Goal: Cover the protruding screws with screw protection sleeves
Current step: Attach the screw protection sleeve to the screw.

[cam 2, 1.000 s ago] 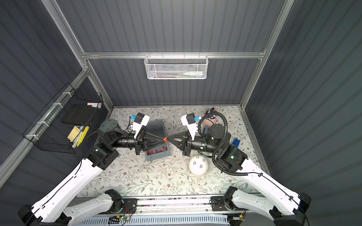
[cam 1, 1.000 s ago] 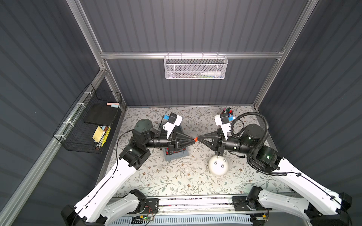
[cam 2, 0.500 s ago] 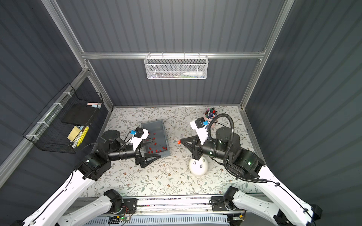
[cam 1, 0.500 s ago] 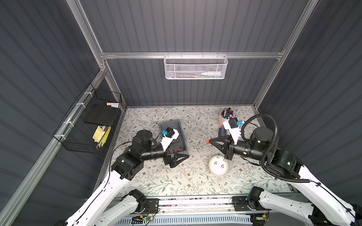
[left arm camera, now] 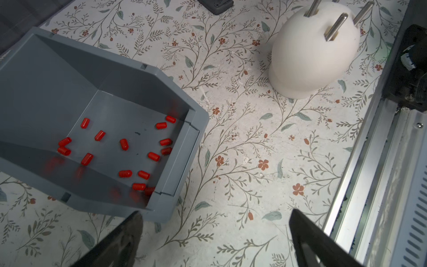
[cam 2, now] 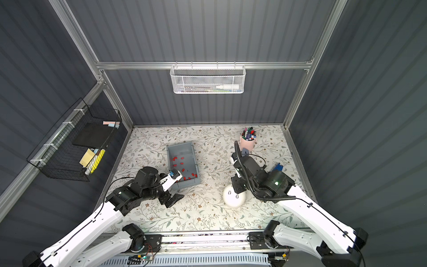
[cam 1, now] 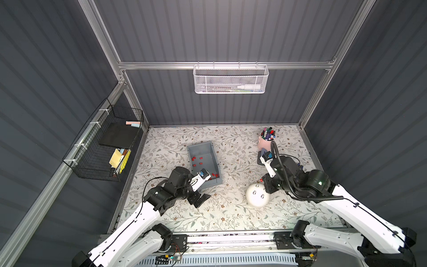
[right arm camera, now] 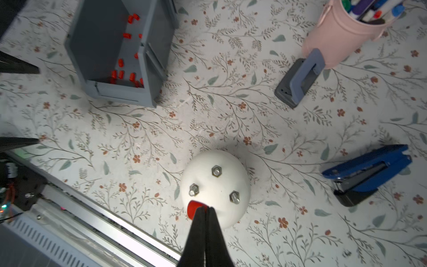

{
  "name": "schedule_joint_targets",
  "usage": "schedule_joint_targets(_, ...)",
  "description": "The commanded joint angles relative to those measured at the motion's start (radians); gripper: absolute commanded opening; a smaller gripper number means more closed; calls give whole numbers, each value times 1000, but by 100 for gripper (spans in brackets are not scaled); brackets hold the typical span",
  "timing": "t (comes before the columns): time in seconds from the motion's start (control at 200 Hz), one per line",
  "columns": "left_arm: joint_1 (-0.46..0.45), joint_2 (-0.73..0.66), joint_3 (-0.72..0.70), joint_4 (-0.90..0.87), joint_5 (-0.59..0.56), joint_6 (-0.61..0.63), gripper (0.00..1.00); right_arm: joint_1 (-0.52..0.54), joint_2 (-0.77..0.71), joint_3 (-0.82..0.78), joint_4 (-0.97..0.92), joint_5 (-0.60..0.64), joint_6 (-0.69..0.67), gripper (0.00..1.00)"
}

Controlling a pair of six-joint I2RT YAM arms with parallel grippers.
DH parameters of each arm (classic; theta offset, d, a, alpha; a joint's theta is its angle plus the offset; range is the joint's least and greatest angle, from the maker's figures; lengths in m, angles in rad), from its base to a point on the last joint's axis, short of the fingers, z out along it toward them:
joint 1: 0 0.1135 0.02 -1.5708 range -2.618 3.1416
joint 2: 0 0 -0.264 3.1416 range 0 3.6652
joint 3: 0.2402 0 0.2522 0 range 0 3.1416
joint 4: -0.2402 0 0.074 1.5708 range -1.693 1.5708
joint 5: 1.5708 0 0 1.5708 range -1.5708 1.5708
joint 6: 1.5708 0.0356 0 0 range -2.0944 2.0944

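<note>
The red sleeve's loose end [right arm camera: 194, 207] is clear of my right gripper's fingers, so that gripper should keep on going to the screw [right arm camera: 216, 170] nearest the grey hole punch and let go there.
A white dome [cam 1: 257, 196] [cam 2: 234, 197] stands on the floral mat with silvery protruding screws [right arm camera: 216, 171] [left arm camera: 335, 27] sticking up from it. My right gripper [right arm camera: 205, 208] [cam 1: 263, 181] hangs just above the dome's edge, shut on one red screw protection sleeve [right arm camera: 193, 208] [cam 1: 261, 179] pinched at its tips, beside the nearest screw [right arm camera: 193, 190]. Several more red sleeves [left arm camera: 124, 144] [cam 1: 200, 163] lie loose in the grey bin [left arm camera: 150, 69] [cam 1: 213, 150]. My left gripper [left arm camera: 216, 213] [cam 1: 201, 198] sits low by the bin's near end, open and empty.
A pink cup of marker pens [cam 1: 264, 144], a grey hole punch [right arm camera: 300, 81] and a blue stapler [right arm camera: 367, 171] lie behind and right of the dome. The metal rail [cam 1: 231, 238] runs along the front edge. A black wire basket [cam 1: 104, 148] hangs on the left wall.
The two grippers met tip to tip above the bin, then parted. The left one opened and dropped toward the bin's front. The right one carried the red sleeve down to the dome.
</note>
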Motion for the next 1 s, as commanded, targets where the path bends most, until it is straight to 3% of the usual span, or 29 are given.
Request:
schedule_joint_targets(0.0,-4,-23,-22,-6,-23,30,98,6,45,6,-90,99,25,0)
schedule_joint_targets(0.6,-4,-48,-34,-30,-15,62,97,5,291,4,-38,155,88,0)
schedule_joint_targets(0.995,-5,-35,-34,-32,9,63,97,5,297,-18,-20,126,97,0)
